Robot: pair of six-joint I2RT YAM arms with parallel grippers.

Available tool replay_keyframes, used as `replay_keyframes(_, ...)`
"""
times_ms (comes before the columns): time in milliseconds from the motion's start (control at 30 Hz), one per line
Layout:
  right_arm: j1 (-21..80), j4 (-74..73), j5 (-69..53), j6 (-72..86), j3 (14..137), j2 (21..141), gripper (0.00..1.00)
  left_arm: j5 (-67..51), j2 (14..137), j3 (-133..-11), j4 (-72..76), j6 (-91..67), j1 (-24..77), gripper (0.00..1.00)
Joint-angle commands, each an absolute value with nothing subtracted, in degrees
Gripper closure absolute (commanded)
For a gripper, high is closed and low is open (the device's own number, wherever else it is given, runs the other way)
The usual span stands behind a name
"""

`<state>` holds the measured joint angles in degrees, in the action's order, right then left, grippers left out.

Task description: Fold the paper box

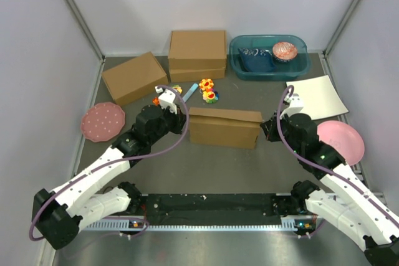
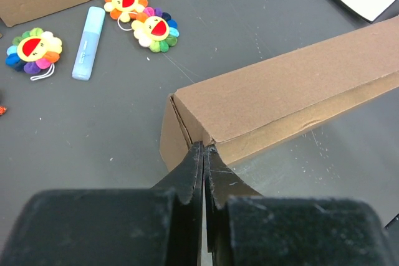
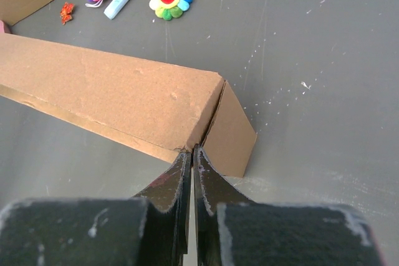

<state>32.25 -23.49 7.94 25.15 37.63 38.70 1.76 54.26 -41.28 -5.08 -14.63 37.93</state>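
Note:
I can see the lid's front edge (image 1: pixel 225 118) sticking out past the box's front side, so I should lift my right gripper clear and press the lid's corner (image 1: pixel 257 120) flush before tipping the box.
The paper box (image 1: pixel 224 128) stands on its long edge at the table's middle as a narrow brown cardboard slab, its lid not yet fully pressed shut. It also shows in the left wrist view (image 2: pixel 287 85) and the right wrist view (image 3: pixel 112 91). My left gripper (image 1: pixel 185 121) is shut, its tips (image 2: pixel 204 147) touching the box's left end corner beside a slightly gaping end flap (image 2: pixel 173 135). My right gripper (image 1: pixel 264 129) is shut, its tips (image 3: pixel 190 149) touching the right end corner next to the end flap (image 3: pixel 230 132). No cardboard shows between either pair of fingers.
A smaller angled brown box (image 1: pixel 134 77) and a taller brown box (image 1: pixel 197 54) stand at the back. A teal bin (image 1: pixel 268 57) is at the back right, beside a white sheet (image 1: pixel 317 96). Pink plates lie left (image 1: pixel 102 121) and right (image 1: pixel 341 141). Flower toys (image 1: pixel 207 90) and a blue tube (image 2: pixel 88 43) lie behind the box.

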Motion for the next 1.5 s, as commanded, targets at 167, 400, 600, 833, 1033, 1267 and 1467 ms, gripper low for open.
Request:
replay_keyframes(167, 32.7, -29.71, 7.47, 25.66, 37.26, 40.43, 1.0, 0.26, 55.1, -37.62, -0.44, -16.96, 38.14, 1.0)
replay_keyframes(400, 32.69, -29.53, 6.68, 26.45, 36.39, 39.9, 1.0, 2.11, 56.16, -30.07, 1.58, -21.44, 38.32, 1.0)
replay_keyframes(600, 32.7, -29.79, 6.68, 26.8, 36.47, 38.67, 1.0, 4.39, 57.48, -27.16, 1.67, -23.38, 38.32, 1.0)
replay_keyframes(833, 32.7, -33.48, 8.35, 25.76, 44.46, 37.35, 0.78, 4.39, 56.96, -29.18, -1.23, -23.2, 38.32, 1.0)
replay_keyframes(1033, 32.7, -34.54, 9.4, 22.15, 54.48, 39.45, 0.74, 4.57, 56.34, -29.62, -1.67, -23.12, 38.32, 1.0)
replay_keyframes(1267, 32.61, -30.5, 8.44, 20.83, 55.99, 45.79, 0.8, 4.48, 56.25, -29.44, -2.11, -23.99, 38.32, 1.0)
replay_keyframes(1467, 32.87, -27.86, 7.73, 23.72, 46.86, 46.23, 1.0, 3.52, 56.51, -29.88, -2.63, -24.79, 38.23, 1.0)
